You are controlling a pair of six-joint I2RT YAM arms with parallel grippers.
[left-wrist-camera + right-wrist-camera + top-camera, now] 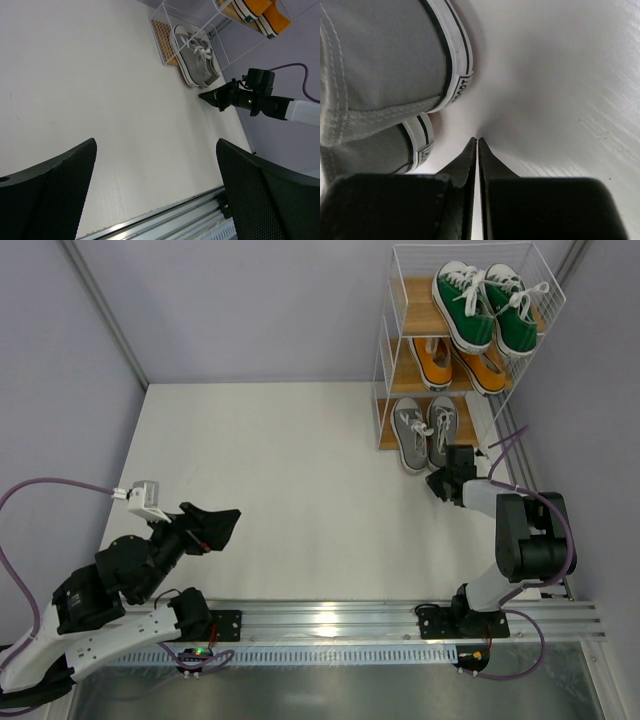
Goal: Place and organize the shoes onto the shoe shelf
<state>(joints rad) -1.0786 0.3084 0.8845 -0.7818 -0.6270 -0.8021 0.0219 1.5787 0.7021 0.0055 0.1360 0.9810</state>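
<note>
My right gripper should push in the grey shoe farther (409,436) from it, because that shoe sticks out past its neighbour. It should reach across to that shoe's heel (413,468) to do so.
The shoe shelf (385,340) stands at the back right. The green pair (485,305) lies on its top board, the orange pair (460,362) on the middle board, the grey pair (424,431) on the bottom board with heels sticking out. My right gripper (436,485) is shut and empty, its tips just in front of the grey heels (457,87) without touching them. It also shows in the left wrist view (204,96) next to the grey pair (195,55). My left gripper (225,522) is open and empty at the near left.
A purple cable (505,445) loops from the right arm beside the shelf. The metal rail (330,625) runs along the near edge. Grey walls close the back and both sides.
</note>
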